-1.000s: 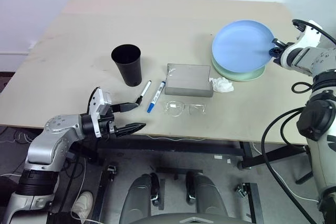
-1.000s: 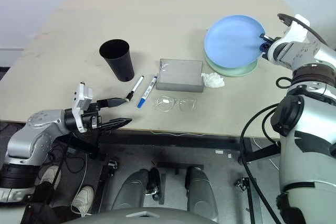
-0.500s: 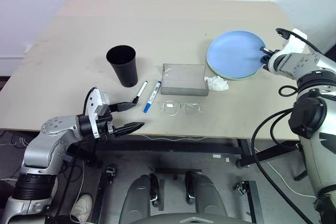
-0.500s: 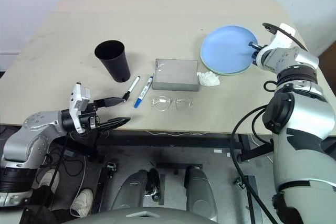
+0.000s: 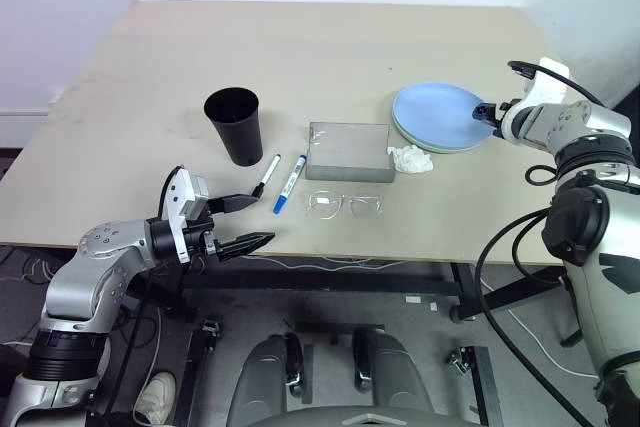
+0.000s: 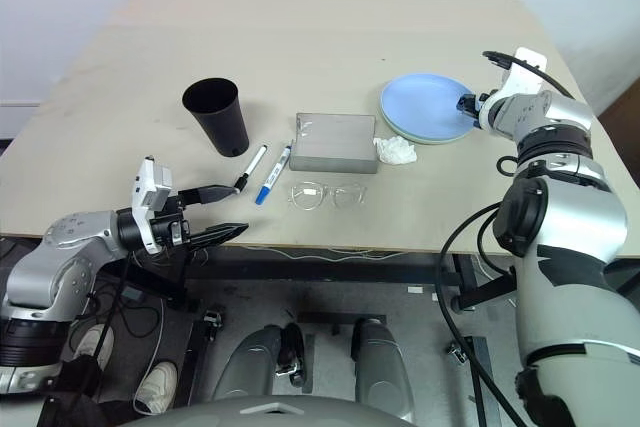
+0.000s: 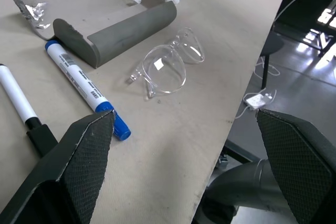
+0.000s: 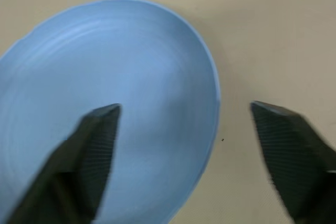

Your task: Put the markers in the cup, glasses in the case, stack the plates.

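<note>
My right gripper is to move the tissue onto the light blue plate first, because the plates are stacked and the white tissue crowds the grey case's end.
The light blue plate lies flat on the pale green plate at the table's right. My right gripper is open at the blue plate's right rim, one finger over the dish and the other past its edge. The black cup stands upright left of centre. Next to it lie the black-capped marker and the blue-capped marker. The grey case sits open, with the clear glasses in front of it. My left gripper hovers open at the front edge, empty.
A crumpled white tissue lies between the case and the plates. The table's front edge runs just beyond my left gripper. Bare tabletop stretches behind the cup and case.
The blue plate, tilted in my shut right gripper a second ago, has come down flat onto the green plate, and the right gripper has opened. The left arm has not moved.
</note>
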